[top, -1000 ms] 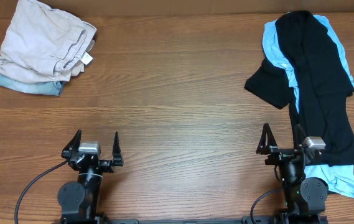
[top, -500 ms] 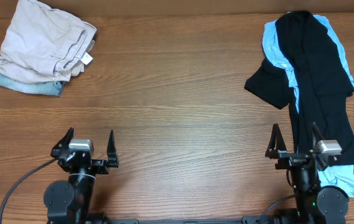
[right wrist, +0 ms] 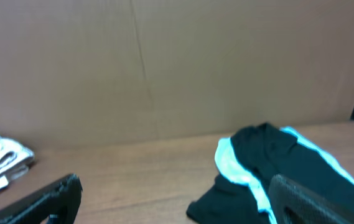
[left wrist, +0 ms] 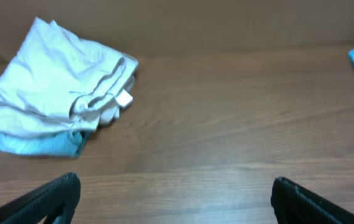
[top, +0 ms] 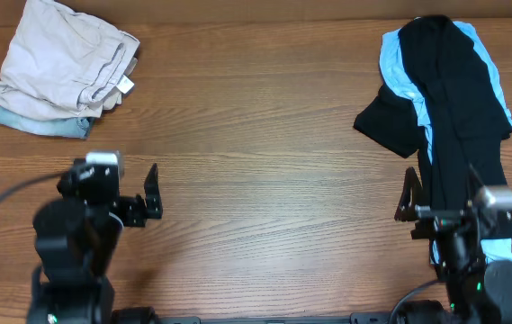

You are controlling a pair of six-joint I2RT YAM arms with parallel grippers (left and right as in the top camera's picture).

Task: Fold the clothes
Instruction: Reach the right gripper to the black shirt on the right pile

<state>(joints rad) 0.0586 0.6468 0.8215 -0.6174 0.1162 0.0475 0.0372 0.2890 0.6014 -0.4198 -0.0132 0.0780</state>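
The black garment (top: 443,58) is clear of the folded pile, so my open right gripper should go toward the garment's middle (top: 471,110) next until its fingers close on cloth.
A black and light-blue garment (top: 458,117) lies crumpled and stretched out at the right of the table; it also shows in the right wrist view (right wrist: 270,168). A folded beige garment (top: 62,58) rests on a folded light-blue one (top: 44,126) at the far left, and shows in the left wrist view (left wrist: 58,93). My left gripper (top: 121,193) is open and empty at the front left, its fingers wide apart (left wrist: 173,193). My right gripper (top: 440,202) is open and empty beside the black garment's near end (right wrist: 173,193).
The wooden table (top: 256,135) runs between the two piles. A brown cardboard wall (right wrist: 164,62) stands behind the far edge. A white label (top: 126,85) hangs from the beige garment.
Both arms have risen and tilted forward. The left gripper moved left and up, the right gripper moved right. Both stay open. The clothes have not moved.
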